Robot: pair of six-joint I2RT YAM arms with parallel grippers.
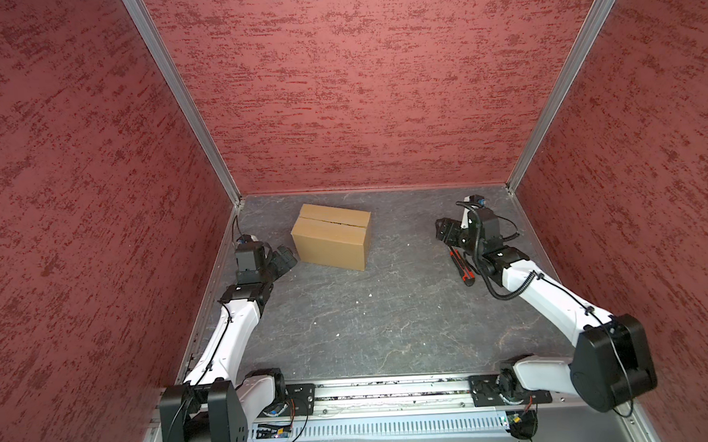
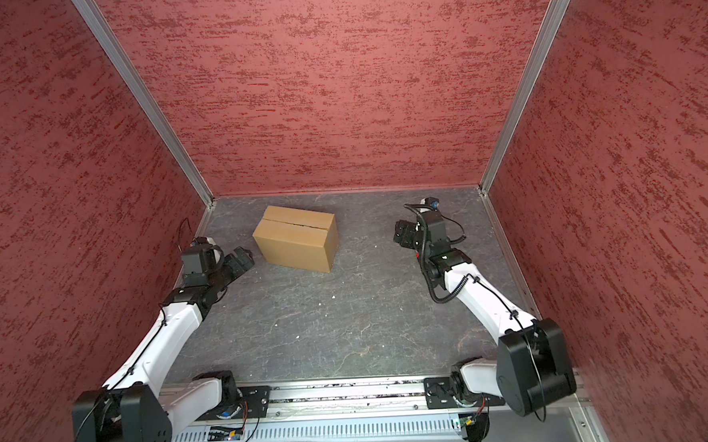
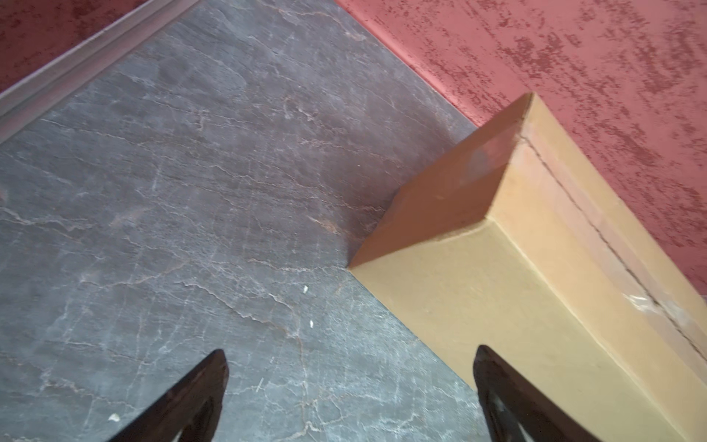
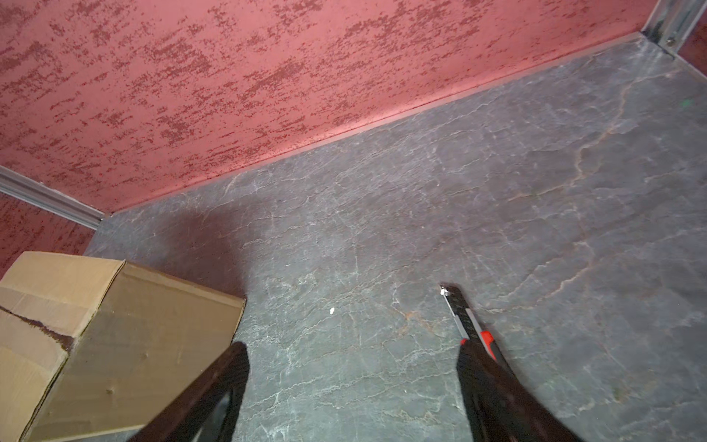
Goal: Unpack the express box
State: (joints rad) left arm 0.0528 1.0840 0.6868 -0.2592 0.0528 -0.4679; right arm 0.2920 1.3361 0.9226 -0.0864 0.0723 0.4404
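The box's seam (image 1: 335, 217) runs crosswise, far from the rail, so my right gripper should swing the box's far right corner (image 1: 369, 213) toward my base while my left gripper braces the opposite end.
The express box (image 1: 332, 242) (image 2: 296, 243) is a plain brown carton with its flaps down and a centre seam, standing on the grey slate floor at the back left. My left gripper (image 1: 287, 258) (image 2: 244, 257) hovers just left of the box, open and empty; in the left wrist view the box (image 3: 516, 268) lies beside one fingertip of that gripper (image 3: 348, 352). My right gripper (image 1: 444, 232) (image 2: 400, 232) (image 4: 352, 346) stands open at the back right, nothing between its fingers. A red-and-black utility knife (image 1: 460, 266) (image 4: 470, 325) lies on the floor under it, beside one finger. The box (image 4: 114, 344) also shows in the right wrist view.
Red textured walls (image 1: 357, 84) close in the back and both sides, with aluminium corner posts (image 1: 179, 98). A metal rail (image 1: 394, 392) carrying both arm bases runs along the front. Small white specks (image 1: 338, 335) dot the grey floor (image 1: 369, 312).
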